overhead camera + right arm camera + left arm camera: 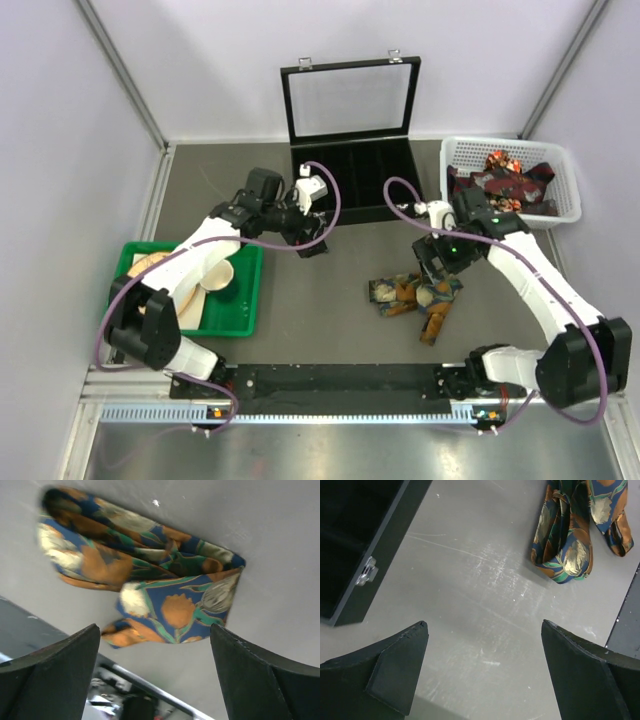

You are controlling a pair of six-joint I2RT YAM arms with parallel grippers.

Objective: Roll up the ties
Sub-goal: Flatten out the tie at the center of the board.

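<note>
The blue tie (400, 293) is lying doubled over itself. Next, my left gripper moves back while my right gripper pulls the tie's top fold (438, 292) out straight before the tie is rolled.
A blue tie (415, 296) with orange, green and cream flowers lies crumpled in a loose heap on the grey table, right of centre. My right gripper (435, 268) hangs just above it, open. In the right wrist view the tie (150, 580) lies just past the tips of the right gripper (155, 627), with nothing between the fingers. My left gripper (312, 235) hovers by the black case, wide open and empty. The left wrist view shows the left gripper (484, 624) over bare table, with the tie (575, 530) far off at the upper right. More ties (505, 180) fill the white basket.
The black case (350, 185), lid raised, stands at the back centre, and its corner and latch (367, 572) are near my left fingers. A white basket (565, 205) sits at the back right. A green tray (240, 315) holds a cup at the left.
</note>
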